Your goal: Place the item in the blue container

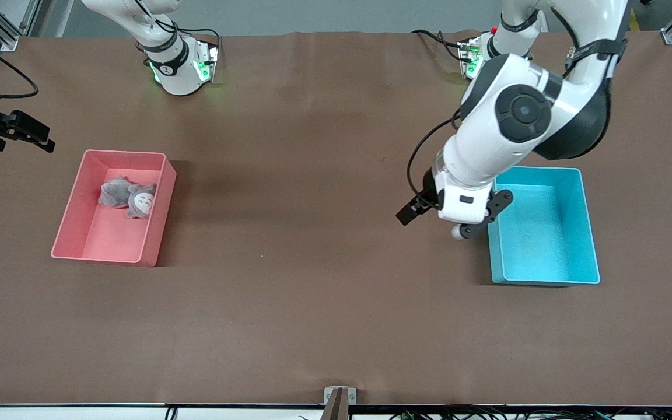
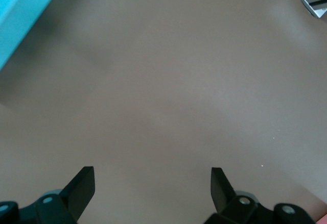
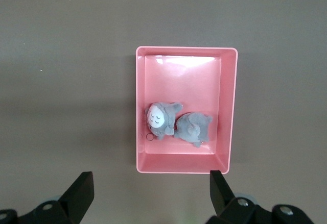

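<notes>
The plush toy is in the pink bin [image 1: 111, 223], a long way from my left gripper, so my left gripper should move sideways toward the blue bin while my right gripper picks up the toy [image 1: 142, 202].
The item, a grey plush toy [image 1: 129, 197] with a white face, lies in the pink bin [image 1: 155, 216] toward the right arm's end of the table. The blue container [image 1: 537, 233] stands toward the left arm's end with nothing in it. My left gripper [image 1: 455, 224] hangs open over bare table just beside the blue container's wall [image 2: 23, 15], and nothing sits between its fingers [image 2: 82, 188]. My right gripper [image 3: 152, 188] is open and high above the table beside the pink bin [image 3: 230, 106], with the plush toy [image 3: 176, 122] below; it shows at the picture's edge [image 1: 24, 140].
The smooth brown tabletop is bare between the two bins. The arm bases [image 1: 178, 70] stand along the edge farthest from the front camera. A metal bracket [image 1: 339, 396] sits at the nearest edge. A black cable [image 1: 15, 81] loops at the right arm's end.
</notes>
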`<state>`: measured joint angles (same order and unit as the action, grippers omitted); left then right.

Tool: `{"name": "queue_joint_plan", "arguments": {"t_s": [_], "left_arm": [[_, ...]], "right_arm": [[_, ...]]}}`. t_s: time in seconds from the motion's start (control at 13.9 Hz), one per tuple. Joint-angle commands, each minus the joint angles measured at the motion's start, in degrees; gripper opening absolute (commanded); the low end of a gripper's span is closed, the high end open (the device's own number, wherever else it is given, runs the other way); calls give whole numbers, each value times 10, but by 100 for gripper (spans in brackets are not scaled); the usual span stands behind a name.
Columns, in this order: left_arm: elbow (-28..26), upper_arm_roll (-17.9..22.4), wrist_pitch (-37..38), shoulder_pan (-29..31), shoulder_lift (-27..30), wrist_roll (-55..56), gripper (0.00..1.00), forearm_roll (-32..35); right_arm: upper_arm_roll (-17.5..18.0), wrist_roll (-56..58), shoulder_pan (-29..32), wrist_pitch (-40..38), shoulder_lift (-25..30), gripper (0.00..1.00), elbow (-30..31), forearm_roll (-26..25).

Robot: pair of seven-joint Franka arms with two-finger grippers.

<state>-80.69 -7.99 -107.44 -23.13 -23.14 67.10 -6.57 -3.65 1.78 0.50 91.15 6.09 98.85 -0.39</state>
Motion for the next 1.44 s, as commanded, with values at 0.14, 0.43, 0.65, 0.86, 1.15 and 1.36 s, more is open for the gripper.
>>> {"name": "queue_joint_plan", "arguments": {"t_s": [0.14,0.43,0.65,0.86,1.15,1.36], "left_arm": [[24,5,-15,-17,-17,11,100,23],[22,8,-14,-4,-8,-24,100,84],[18,9,18,36,19,-94,100,103],[19,9,44,75,37,-202,100,103],[19,10,66,93,51,-252,100,104],[19,9,68,103,55,-268,100,104]], "right_arm": [[4,2,8,-4,-31,100,-10,-1],[1,5,23,49,-71,100,-12,-3],[1,7,26,58,-136,100,-49,-10],[1,5,30,60,-145,100,-49,-7],[1,-1,30,62,-151,100,-45,-7],[1,-2,34,75,-153,100,-31,-7]]}}
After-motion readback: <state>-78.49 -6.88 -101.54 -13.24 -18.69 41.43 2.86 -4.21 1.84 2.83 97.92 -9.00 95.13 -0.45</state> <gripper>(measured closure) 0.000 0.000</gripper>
